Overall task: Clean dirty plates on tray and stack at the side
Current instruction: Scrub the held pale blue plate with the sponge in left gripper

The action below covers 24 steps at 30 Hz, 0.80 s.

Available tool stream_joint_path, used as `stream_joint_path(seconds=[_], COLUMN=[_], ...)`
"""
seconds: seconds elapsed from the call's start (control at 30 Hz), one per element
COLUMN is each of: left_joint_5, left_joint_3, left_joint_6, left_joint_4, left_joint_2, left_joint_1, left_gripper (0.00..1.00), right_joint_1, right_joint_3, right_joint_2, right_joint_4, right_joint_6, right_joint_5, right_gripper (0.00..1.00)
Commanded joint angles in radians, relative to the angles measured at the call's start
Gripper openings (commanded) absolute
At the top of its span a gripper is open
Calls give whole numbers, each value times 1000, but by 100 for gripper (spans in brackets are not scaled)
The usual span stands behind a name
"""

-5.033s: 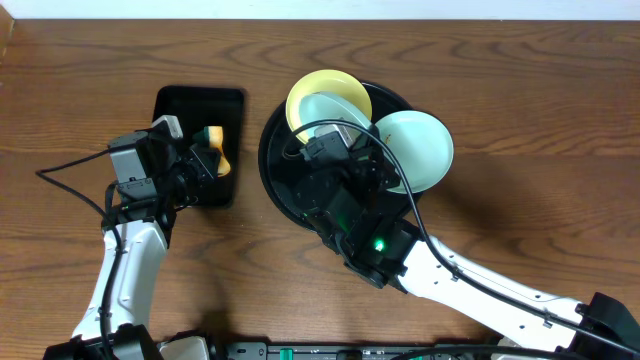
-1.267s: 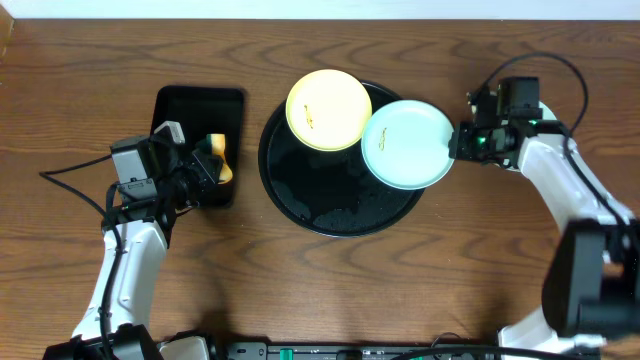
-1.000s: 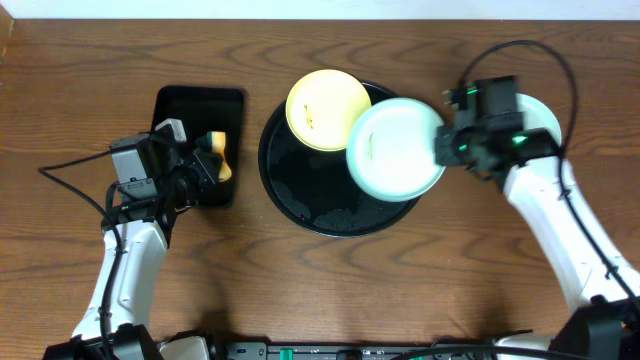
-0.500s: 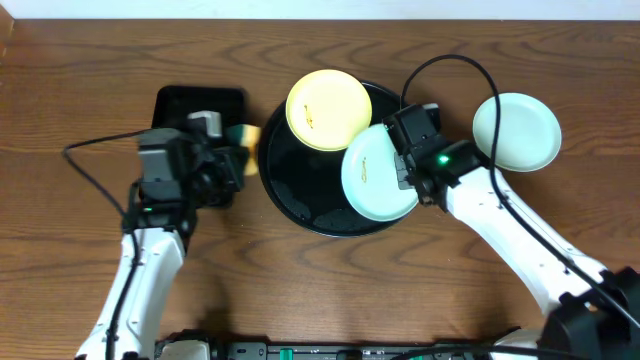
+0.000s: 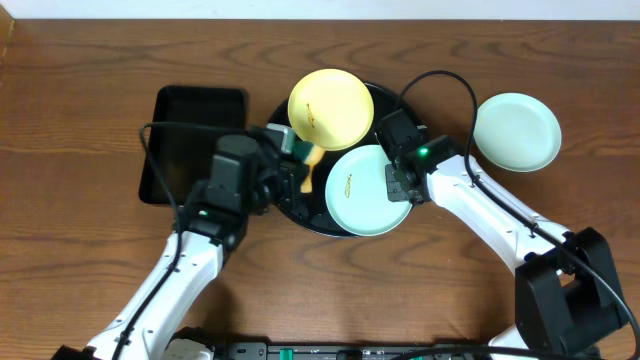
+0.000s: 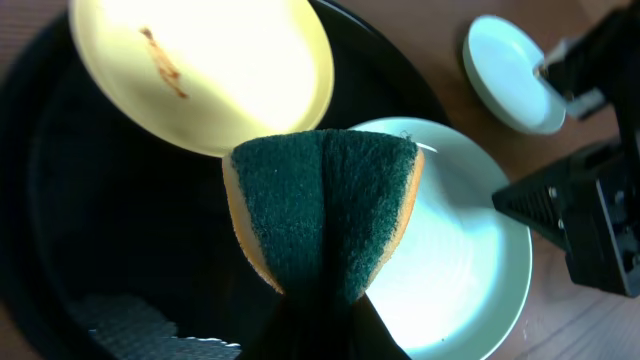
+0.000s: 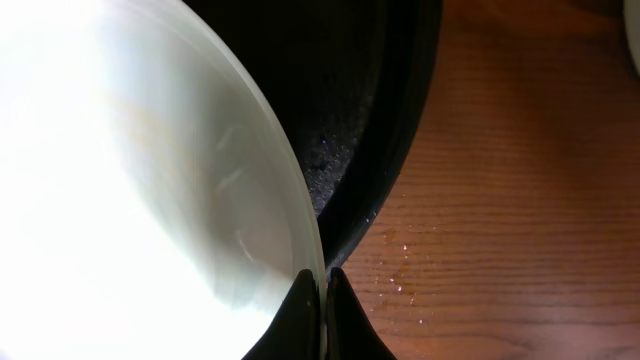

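The mint plate has a small smudge (image 5: 348,186) on it. My right gripper should hold the plate's rim (image 7: 303,200) still while my left gripper wipes the plate with the sponge, before the plate is stacked.
The round black tray (image 5: 290,205) holds a pale yellow plate (image 5: 330,108) with a brown smudge, leaning on its far rim. A mint plate (image 5: 355,195) with a small smudge sits over the tray's right part. My right gripper (image 5: 392,183) is shut on this plate's right rim; the wrist view shows the fingers (image 7: 322,285) pinching the rim (image 7: 300,230) above the tray's edge (image 7: 390,180). A second mint plate (image 5: 516,132) lies on the table at the right. My left gripper (image 5: 300,170) is shut on a green-and-yellow sponge (image 6: 325,205), held over the tray between both plates.
A small rectangular black tray (image 5: 180,140) lies on the table left of the round tray. Water drops (image 7: 400,265) speckle the wood beside the tray. Cables run from both arms over the table.
My left arm has carried the sponge from the rectangular tray to above the round tray. My right gripper has drawn the mint plate lower and further left on the tray.
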Motion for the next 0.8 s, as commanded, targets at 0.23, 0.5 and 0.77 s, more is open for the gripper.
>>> stream_joint_path(seconds=[0.23,0.5,0.77], left_joint_5=[-58,-58,-58], left_joint_3=[30,30,30], left_joint_6=[21,21,21], left_joint_4=[59,194,291], left_joint_2=[164,292,390], left_joint_1=[-129,-206,-223], left_gripper=[8,8,8], right_joint_1=[2,2,2], right_joint_3=[11,11,11], right_joint_2=[15,15,15], right_joint_4=[-8,-9,-8], right_joint_6=[10,10,10], right_joint_5=[-21,-22,-21], right_gripper=[1,1,1])
